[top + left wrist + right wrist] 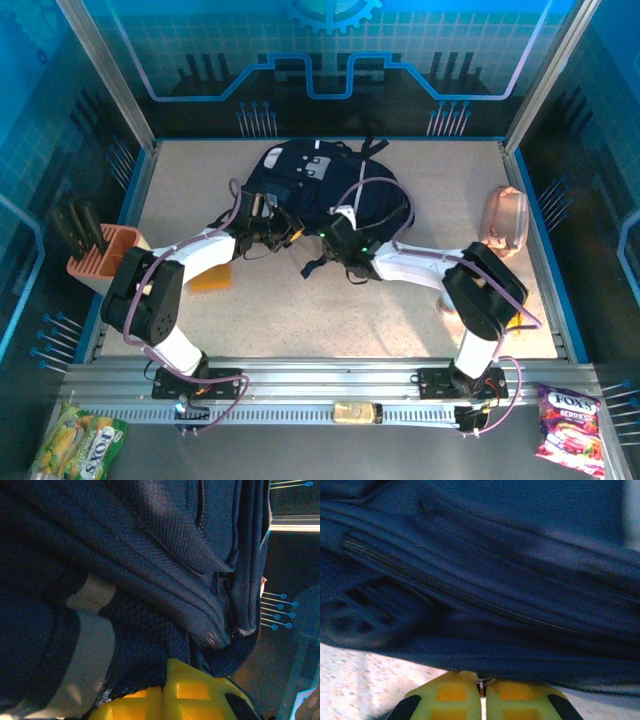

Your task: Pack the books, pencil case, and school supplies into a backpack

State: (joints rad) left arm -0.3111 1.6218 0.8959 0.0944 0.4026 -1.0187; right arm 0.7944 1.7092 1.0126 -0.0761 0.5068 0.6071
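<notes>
Next, my right gripper moves the zipper pull (481, 684) back toward my left gripper first to straighten the backpack, because the backpack lies crooked and bunched (312, 172) against my grippers.
The dark navy backpack (318, 190) lies at the back middle of the table. My left gripper (287, 232) is at its near left edge, and its yellow fingers (200, 690) are shut on a fold of navy fabric (140, 645). My right gripper (335, 243) is at the near edge of the backpack (485, 590). Its jaws are shut on the metal zipper pull. The pinkish-tan pencil case (507, 220) lies at the right wall. A flat orange-yellow pad (212, 277) lies under my left arm. The books are out of view.
A pink rack (100, 255) with black pieces stands at the left wall. Glass walls fence the table on three sides. Two snack bags (570, 420) (75, 440) lie beyond the front rail, off the table. Loose backpack straps (315, 265) trail between the grippers.
</notes>
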